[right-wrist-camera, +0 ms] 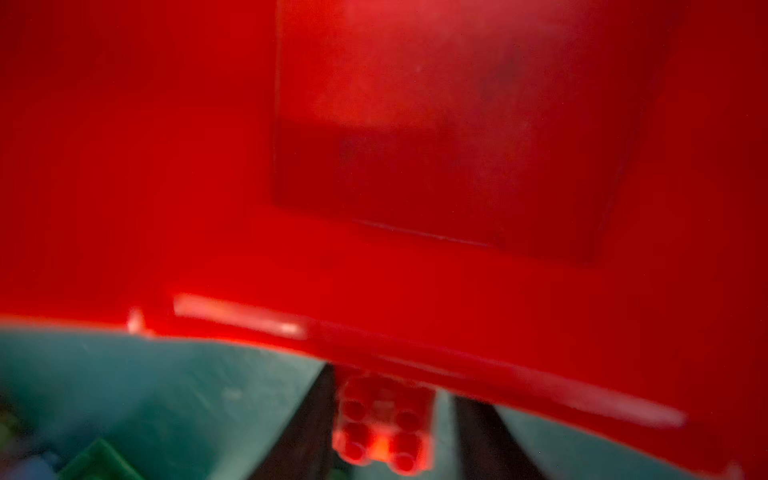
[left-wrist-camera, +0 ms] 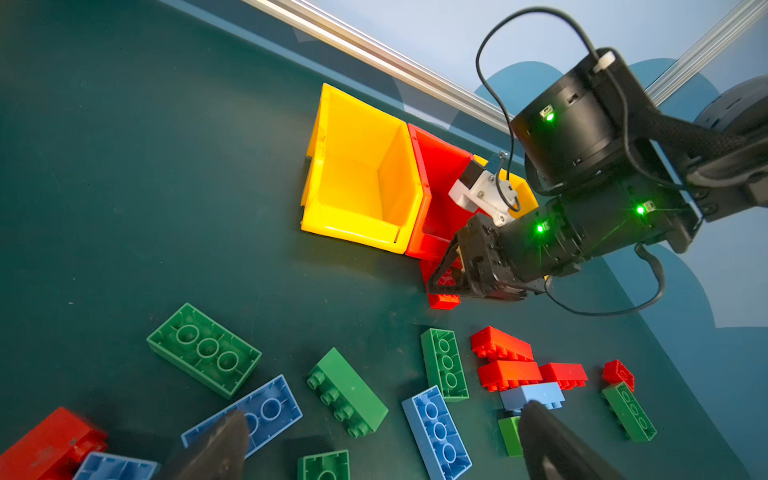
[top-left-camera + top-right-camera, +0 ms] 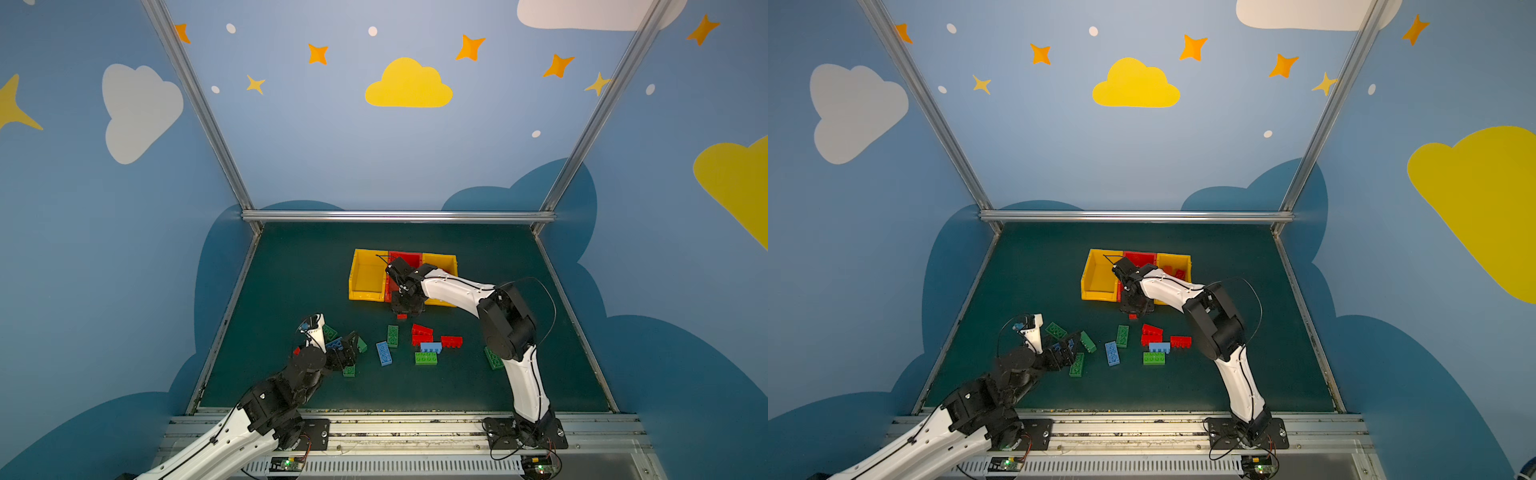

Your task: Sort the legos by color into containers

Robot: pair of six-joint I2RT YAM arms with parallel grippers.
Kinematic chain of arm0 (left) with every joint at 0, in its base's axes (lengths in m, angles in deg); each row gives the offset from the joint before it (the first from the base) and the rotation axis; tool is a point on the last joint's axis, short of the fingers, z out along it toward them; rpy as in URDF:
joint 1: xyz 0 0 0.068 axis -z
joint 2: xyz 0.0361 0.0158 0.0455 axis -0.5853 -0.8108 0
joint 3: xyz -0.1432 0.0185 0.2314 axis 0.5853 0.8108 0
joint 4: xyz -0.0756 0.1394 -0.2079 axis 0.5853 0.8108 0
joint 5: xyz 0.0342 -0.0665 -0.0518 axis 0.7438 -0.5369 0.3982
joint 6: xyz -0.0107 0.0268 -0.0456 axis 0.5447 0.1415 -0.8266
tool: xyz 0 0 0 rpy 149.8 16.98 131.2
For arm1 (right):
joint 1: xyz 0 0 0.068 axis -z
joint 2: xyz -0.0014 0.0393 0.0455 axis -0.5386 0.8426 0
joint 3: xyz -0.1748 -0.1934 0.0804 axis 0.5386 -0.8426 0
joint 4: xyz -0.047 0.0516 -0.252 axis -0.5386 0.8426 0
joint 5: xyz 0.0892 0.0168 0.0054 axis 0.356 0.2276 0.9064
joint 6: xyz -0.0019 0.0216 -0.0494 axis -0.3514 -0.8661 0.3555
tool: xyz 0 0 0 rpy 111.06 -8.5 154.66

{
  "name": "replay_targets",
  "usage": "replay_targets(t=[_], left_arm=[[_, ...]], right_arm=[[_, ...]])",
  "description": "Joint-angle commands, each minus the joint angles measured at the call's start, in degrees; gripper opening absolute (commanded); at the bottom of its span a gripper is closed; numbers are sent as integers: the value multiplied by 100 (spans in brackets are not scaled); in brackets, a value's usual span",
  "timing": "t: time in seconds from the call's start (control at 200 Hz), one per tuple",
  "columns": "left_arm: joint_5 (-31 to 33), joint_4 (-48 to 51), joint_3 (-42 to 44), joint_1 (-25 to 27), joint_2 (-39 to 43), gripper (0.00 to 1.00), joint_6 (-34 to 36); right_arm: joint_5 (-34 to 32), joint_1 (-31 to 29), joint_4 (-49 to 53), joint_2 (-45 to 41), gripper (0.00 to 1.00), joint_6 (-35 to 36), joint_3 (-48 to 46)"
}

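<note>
The red bin's front side (image 1: 376, 348) is catching behind the fingers of the robot's right gripper, so that gripper should next move outward with the bins, and then the left gripper should come to the yellow bin (image 3: 368, 280).
Three joined containers stand at mid-table: a yellow bin (image 3: 365, 276), a red bin (image 3: 405, 257) and a second yellow bin (image 3: 440, 262). My right gripper (image 3: 402, 311) hangs at the red bin's front wall (image 1: 374, 166), open around a small red lego (image 1: 382, 428), which also shows from the side (image 2: 442, 297). Loose legos lie in front: green (image 3: 392, 336), blue (image 3: 383, 353), red (image 3: 422, 331) and light blue (image 3: 431, 347). My left gripper (image 2: 382, 411) hovers open over the left-hand bricks, holding nothing. A blue brick (image 2: 266, 409) and a green one (image 2: 347, 392) lie below it.
An aluminium rail (image 3: 397, 216) and blue walls close the back and sides of the green mat. The right arm's elbow (image 3: 507, 320) hangs over the mat's right part and partly covers a green brick (image 3: 493, 358). The arm bases (image 3: 525, 432) sit on the front rail.
</note>
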Motion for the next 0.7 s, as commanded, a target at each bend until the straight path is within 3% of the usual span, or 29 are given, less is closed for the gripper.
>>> replay_targets(t=[0.0, 0.375, 0.696], left_arm=[[127, -12, 38, -22, 10, 100, 32], [78, -426, -29, -38, -404, 100, 102], [74, -938, -298, -46, -1253, 100, 266]], right_arm=[[-91, -20, 271, -10, 28, 52, 53], [226, 19, 333, -1104, 21, 306, -278], [701, 644, 131, -1384, 23, 592, -407]])
